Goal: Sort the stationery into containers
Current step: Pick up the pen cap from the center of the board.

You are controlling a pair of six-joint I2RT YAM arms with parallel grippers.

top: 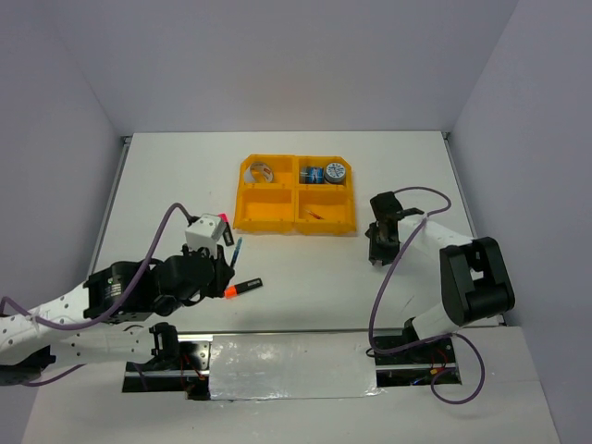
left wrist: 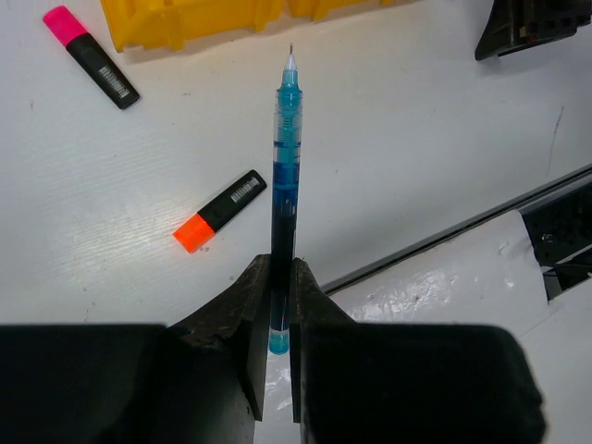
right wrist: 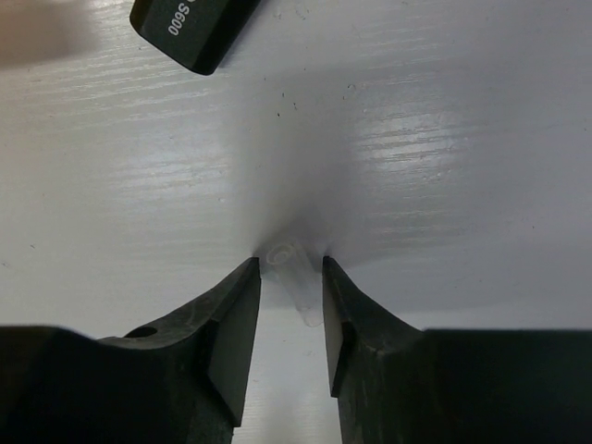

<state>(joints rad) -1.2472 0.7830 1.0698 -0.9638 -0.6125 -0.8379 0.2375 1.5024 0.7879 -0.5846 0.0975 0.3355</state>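
Observation:
My right gripper should pick up the clear cap (right wrist: 294, 277) and meet my left gripper halfway to cap the pen before sorting, because the blue pen's tip (left wrist: 290, 67) is uncapped.
My left gripper (top: 227, 254) is shut on a thin blue pen (left wrist: 285, 157) and holds it above the table, tip pointing toward the orange four-compartment tray (top: 248, 215). In the left wrist view the gripper (left wrist: 280, 265) clamps the pen's rear end. An orange-capped black marker (left wrist: 220, 211) and a pink-capped black marker (left wrist: 91, 55) lie on the table. My right gripper (top: 379, 248) points down at the table right of the tray. In its wrist view the gripper (right wrist: 290, 265) is open, its jaws either side of a small clear cap (right wrist: 294, 273).
The tray's back compartments hold a silvery ring (top: 262, 172) and blue-grey tape rolls (top: 325, 173). A black item with white print (right wrist: 194, 26) lies just beyond the right gripper. The table's front edge and metal strip (left wrist: 462, 231) run near the left gripper.

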